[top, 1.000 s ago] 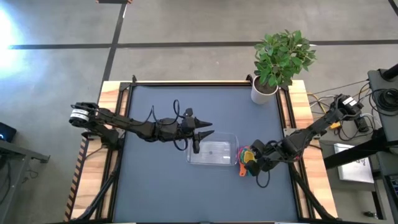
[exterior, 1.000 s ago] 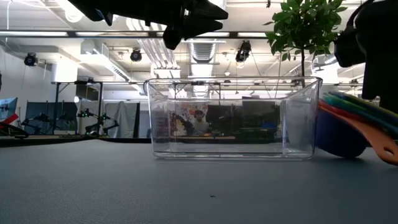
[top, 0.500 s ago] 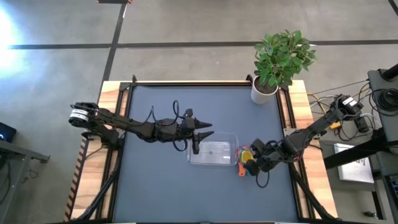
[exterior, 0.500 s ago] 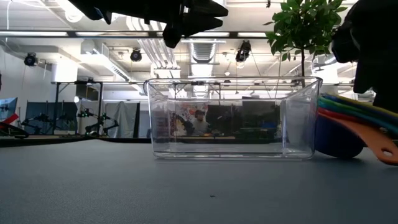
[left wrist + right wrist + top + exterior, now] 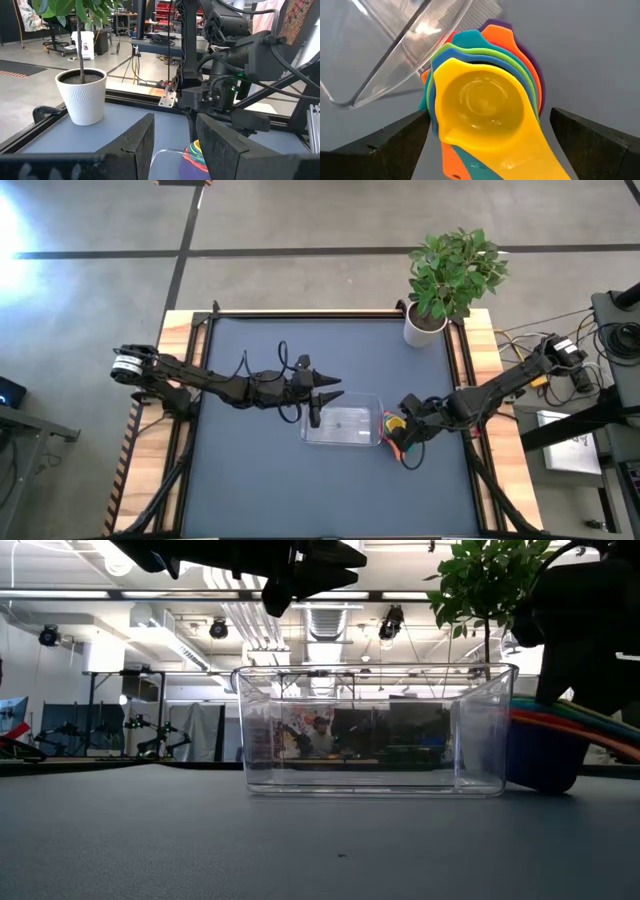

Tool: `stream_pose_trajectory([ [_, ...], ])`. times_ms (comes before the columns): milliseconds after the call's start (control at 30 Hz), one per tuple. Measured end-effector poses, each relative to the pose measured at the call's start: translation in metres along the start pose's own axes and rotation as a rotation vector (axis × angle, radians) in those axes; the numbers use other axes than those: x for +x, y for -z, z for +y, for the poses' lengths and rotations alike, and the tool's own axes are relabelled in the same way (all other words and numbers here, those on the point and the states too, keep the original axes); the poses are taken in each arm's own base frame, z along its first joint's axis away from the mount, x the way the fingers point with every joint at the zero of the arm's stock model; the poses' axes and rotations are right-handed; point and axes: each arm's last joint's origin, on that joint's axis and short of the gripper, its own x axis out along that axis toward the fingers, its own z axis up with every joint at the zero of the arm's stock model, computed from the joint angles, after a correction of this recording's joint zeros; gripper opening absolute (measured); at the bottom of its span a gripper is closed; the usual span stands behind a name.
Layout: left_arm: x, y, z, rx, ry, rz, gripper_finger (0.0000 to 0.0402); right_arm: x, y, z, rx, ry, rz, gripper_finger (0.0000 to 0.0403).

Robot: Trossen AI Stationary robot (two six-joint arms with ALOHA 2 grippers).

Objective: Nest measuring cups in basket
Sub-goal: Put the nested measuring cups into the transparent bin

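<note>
My right gripper is too far forward, and its open fingers are near the wide bowls (image 5: pixel 482 102). Next, I move back along the stacked handles (image 5: pixel 520 162) and grip them.
The measuring cups (image 5: pixel 480 100) sit nested in one stack, yellow on top, on the table just outside the basket's right end (image 5: pixel 393 430) (image 5: pixel 545 750). Their handles stick out toward the table's right. The basket (image 5: pixel 370 730) (image 5: pixel 330 435) is a clear tray standing on the table, with nothing in it. My right gripper (image 5: pixel 490 112) (image 5: pixel 408 442) is open, with one finger on each side of the stacked handles. My left gripper (image 5: pixel 320 397) (image 5: pixel 175 145) hangs open above the basket's left end (image 5: pixel 310 570). My right gripper comes at the stacked handles (image 5: pixel 505 160) slanting down from the table's right, one finger (image 5: pixel 395 145) on each side. Their tips lie within the wrist picture, one on each side of the stack, not yet closed on it. The stack's bowl stands on the table.
A white pot with a green plant (image 5: pixel 425 328) (image 5: pixel 82 95) stands at the table's far right corner. Bare grey table lies near and left of the basket. Black rails and wooden strips run along the table's sides.
My right gripper has moved a little toward the far edge and the basket. The cup stack has turned where it stands: its handles, which drooped toward the near right, now lie more level and point toward the right.
</note>
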Motion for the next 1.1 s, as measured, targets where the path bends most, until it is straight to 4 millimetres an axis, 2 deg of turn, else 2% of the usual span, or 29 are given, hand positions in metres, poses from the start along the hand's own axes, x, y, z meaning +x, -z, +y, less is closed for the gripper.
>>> stream_pose_trajectory([
  [133,0.000,0.000,0.000,0.000,0.000,0.000,0.0130,-0.002,-0.001,0.003,-0.034,-0.018,0.042,0.0398],
  [367,0.000,0.000,0.000,0.000,0.000,0.000,0.0130,-0.021,-0.013,0.028,-0.109,-0.048,0.061,0.0398],
  [600,0.000,0.000,0.000,0.002,0.000,0.004,0.0130,-0.037,-0.021,0.044,-0.209,0.126,0.106,0.0398],
  [800,0.000,0.001,0.000,0.012,-0.001,0.009,0.0130,-0.031,-0.011,0.050,-0.245,0.283,0.154,0.0398],
  [967,0.000,0.001,0.000,0.014,-0.001,0.011,0.0130,-0.031,0.005,0.050,-0.241,0.272,0.141,0.0398],
  [1100,0.000,0.001,0.000,0.015,-0.002,0.012,0.0130,-0.047,0.016,0.043,-0.206,0.199,0.070,0.0398],
])
